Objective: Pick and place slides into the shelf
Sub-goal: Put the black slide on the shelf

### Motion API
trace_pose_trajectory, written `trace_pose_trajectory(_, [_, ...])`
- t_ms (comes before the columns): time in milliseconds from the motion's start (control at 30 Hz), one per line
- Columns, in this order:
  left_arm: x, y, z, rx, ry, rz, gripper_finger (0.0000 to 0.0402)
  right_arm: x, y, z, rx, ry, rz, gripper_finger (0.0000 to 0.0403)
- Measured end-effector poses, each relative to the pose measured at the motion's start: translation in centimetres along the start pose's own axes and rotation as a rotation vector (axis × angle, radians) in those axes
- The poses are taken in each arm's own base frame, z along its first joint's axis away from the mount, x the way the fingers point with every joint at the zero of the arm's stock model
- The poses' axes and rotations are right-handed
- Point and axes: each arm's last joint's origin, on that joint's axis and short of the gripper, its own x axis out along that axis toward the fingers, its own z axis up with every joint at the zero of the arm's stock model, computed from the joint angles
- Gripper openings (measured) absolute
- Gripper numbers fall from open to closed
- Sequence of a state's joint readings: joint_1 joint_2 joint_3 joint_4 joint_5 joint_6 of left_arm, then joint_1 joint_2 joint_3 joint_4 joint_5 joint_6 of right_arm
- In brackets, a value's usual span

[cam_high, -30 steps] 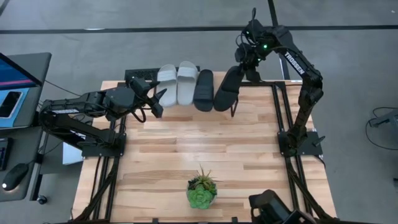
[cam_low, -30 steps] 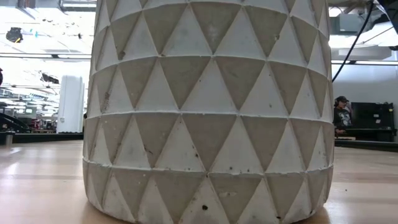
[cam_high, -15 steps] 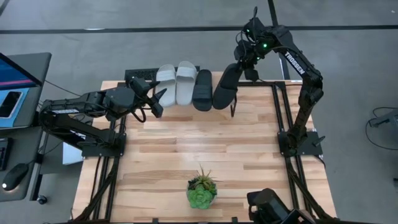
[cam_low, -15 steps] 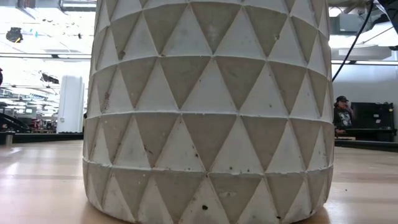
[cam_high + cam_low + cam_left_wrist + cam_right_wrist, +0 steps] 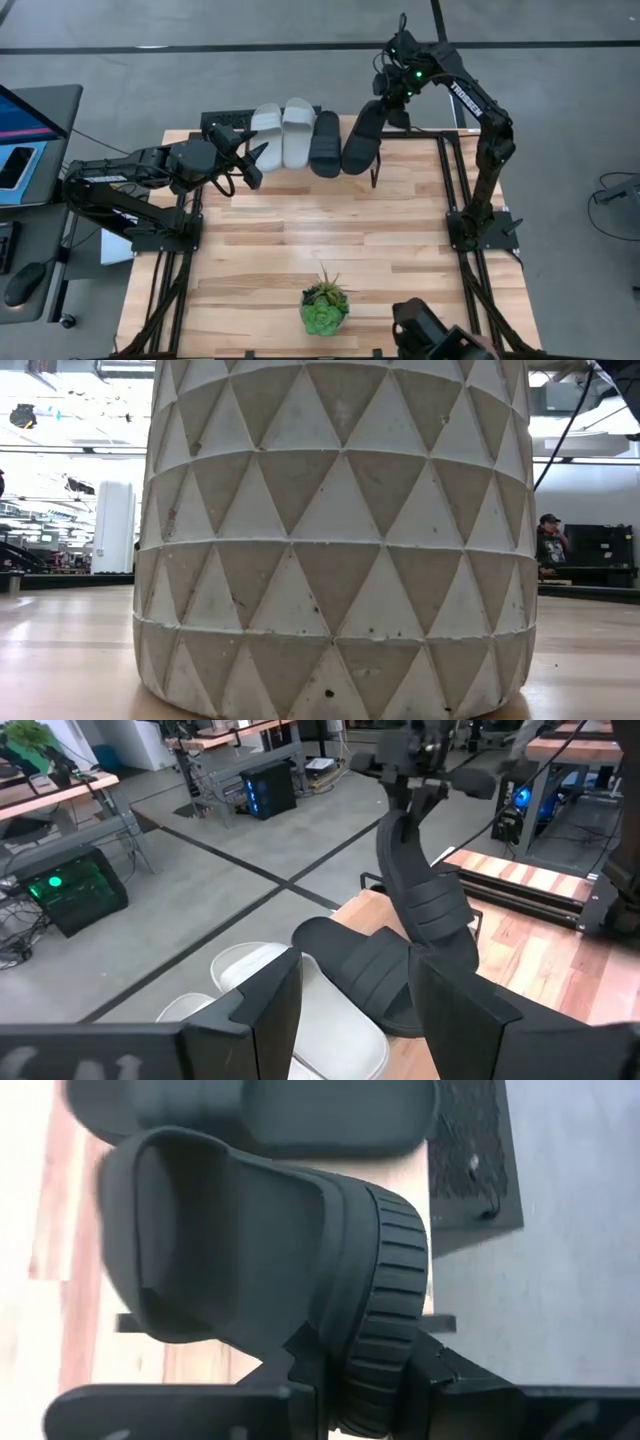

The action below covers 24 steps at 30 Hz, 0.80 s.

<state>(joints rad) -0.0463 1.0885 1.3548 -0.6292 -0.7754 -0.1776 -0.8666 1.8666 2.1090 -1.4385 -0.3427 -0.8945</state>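
Note:
Next, I straighten the held black slide's far end (image 5: 371,113) and lower it with my right gripper before opening, because it tilts up and away from the lying black slide.
Two light grey slides (image 5: 283,132) and a black slide (image 5: 326,144) lie flat, side by side, on the shelf (image 5: 347,122) at the table's far edge. To their right a second black slide (image 5: 362,138) stands steeply tilted, with my right gripper (image 5: 393,98) shut on its upper, far end. Its lower end (image 5: 437,952) is beside the lying black slide (image 5: 360,970); whether it touches the shelf is hidden behind my left finger. My left gripper (image 5: 250,160) waits open just left of and nearer than the grey slides. My right gripper pinches the black slide's far, upper end (image 5: 358,1372) between its two fingers (image 5: 432,1370), one on each face of the slide. It comes from above and the far side, slanting down. The slide hangs tilted below it, strap (image 5: 432,906) toward the lower end.
A small green potted plant (image 5: 323,306) stands near the table's front edge; its patterned pot (image 5: 340,540) fills the low view. A desk with a monitor (image 5: 25,115) is to the left. A person (image 5: 548,542) is far off in the room.
My right gripper has gone a little toward the table's left and down with the black slide. The slide has come closer to the lying black slide and stays steeply tilted.

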Motion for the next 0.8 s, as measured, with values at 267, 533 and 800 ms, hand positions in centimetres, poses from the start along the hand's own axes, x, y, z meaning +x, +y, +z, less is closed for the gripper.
trace_pose_trajectory(267, [0.0, 0.0, 0.0, 0.000, 0.000, 0.000, 0.0174, 2.3, -1.0, 0.9, 0.020, 0.030, -0.047, 0.0057])
trace_pose_trajectory(533, [0.0, 0.0, 0.0, 0.001, 0.000, 0.000, 0.0174, 2.5, -1.2, 1.2, 0.003, 0.016, -0.072, 0.0066])
trace_pose_trajectory(800, [0.0, 0.0, 0.0, 0.002, -0.002, 0.015, 0.0174, 2.6, -1.4, 1.3, 0.010, 0.038, -0.125, 0.0144])
